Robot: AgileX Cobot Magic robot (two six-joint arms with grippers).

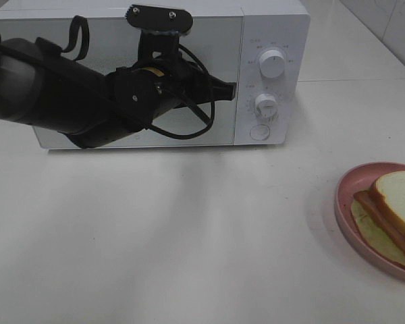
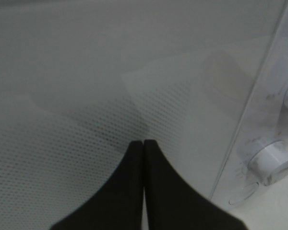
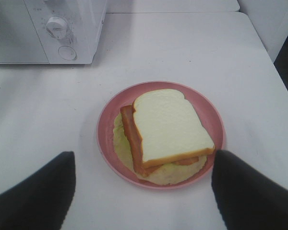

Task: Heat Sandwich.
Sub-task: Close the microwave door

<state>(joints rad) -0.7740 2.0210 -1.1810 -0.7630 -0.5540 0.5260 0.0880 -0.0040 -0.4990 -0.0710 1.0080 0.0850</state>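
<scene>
My left gripper is drawing back over the clear white table (image 1: 169, 202). The microwave door is flush with the control panel, so the gripper keeps moving back until it clears the door.
The sandwich (image 3: 168, 129), white bread over a brown filling and a pale yellow-green layer, lies on a round pink plate (image 3: 105, 129) on the white table; both show at the right edge of the high view, sandwich (image 1: 395, 202) on plate (image 1: 344, 202). My right gripper (image 3: 144, 187) hangs open above the plate's near side, a dark finger on each side of it. My left gripper (image 2: 143, 143) is shut, its tips close to the closed door of the white microwave (image 1: 189, 27), near the door's right edge. In the high view the left gripper (image 1: 231, 86) points at the control panel's border.
The microwave's control panel carries two white knobs (image 1: 272, 64) (image 1: 265, 104) and a round button (image 1: 258, 131). The microwave stands at the back of the table. The left arm's black body (image 1: 47, 88) and cables cross in front of the door.
</scene>
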